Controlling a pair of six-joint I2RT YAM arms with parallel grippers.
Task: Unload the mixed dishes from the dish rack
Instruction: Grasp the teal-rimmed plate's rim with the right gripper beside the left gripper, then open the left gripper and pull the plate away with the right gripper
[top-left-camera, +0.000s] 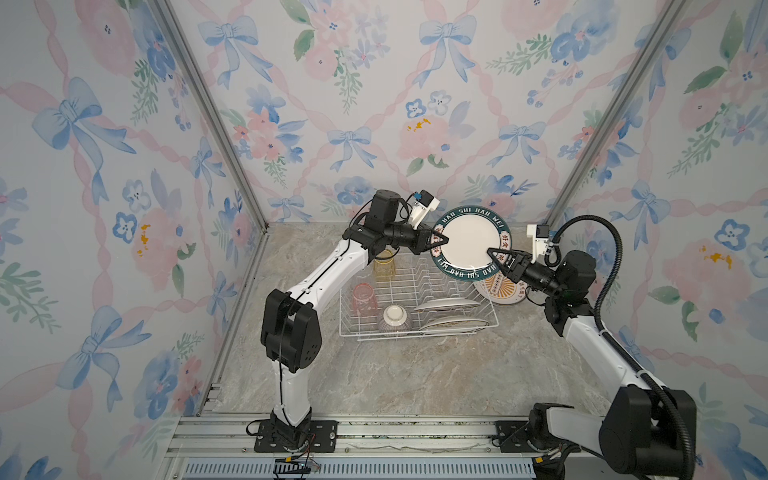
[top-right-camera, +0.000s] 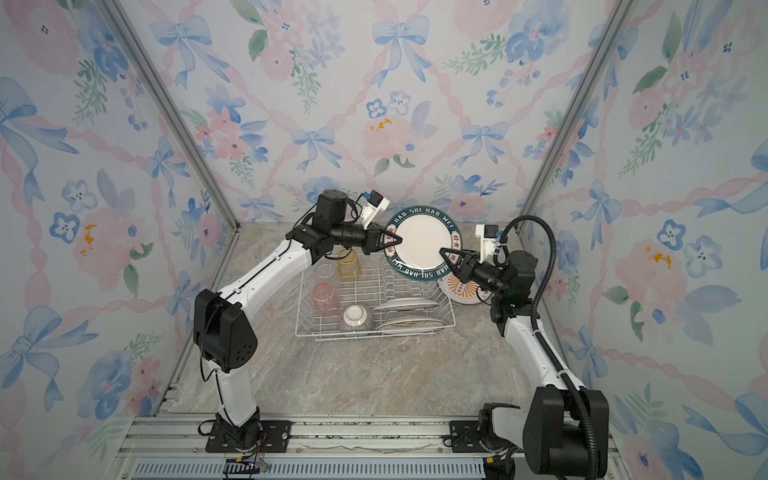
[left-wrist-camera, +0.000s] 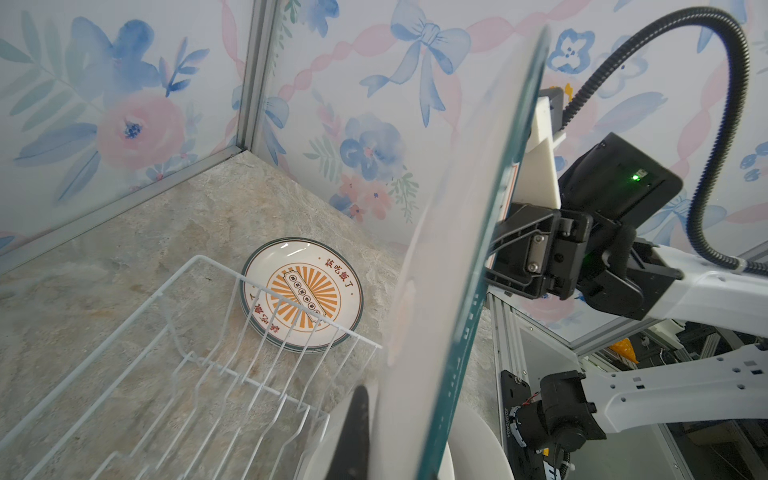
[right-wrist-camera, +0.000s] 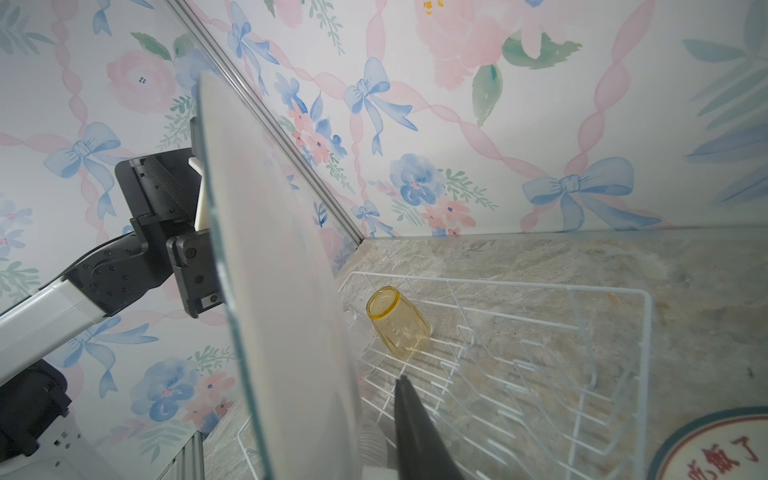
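The sunburst plate (top-left-camera: 500, 288) lies on my right gripper's side, so my right gripper should close on the lettered plate (top-left-camera: 505, 257) before my left gripper opens, then stack it there.
A white plate with a dark green lettered rim (top-left-camera: 469, 243) (top-right-camera: 422, 241) hangs upright above the dish rack (top-left-camera: 347, 316). My left gripper (top-left-camera: 442, 241) is shut on the plate's left rim. My right gripper (top-left-camera: 494, 253) straddles its lower right rim; the one finger (right-wrist-camera: 411, 424) that shows stands off the plate face, the other is hidden behind it. In the rack are a yellow tumbler (top-left-camera: 384, 268), a pink tumbler (top-left-camera: 365, 300), a faint clear tumbler (top-right-camera: 325, 272), an upturned striped bowl (top-left-camera: 395, 318) and two plates on edge (top-left-camera: 446, 304) (top-left-camera: 453, 323).
A plate with an orange sunburst print (top-left-camera: 498, 291) (left-wrist-camera: 301, 293) lies flat on the marble table just right of the rack, under my right wrist. Wallpapered walls close in at the back and both sides. Bare marble (top-left-camera: 395, 382) lies in front of the rack.
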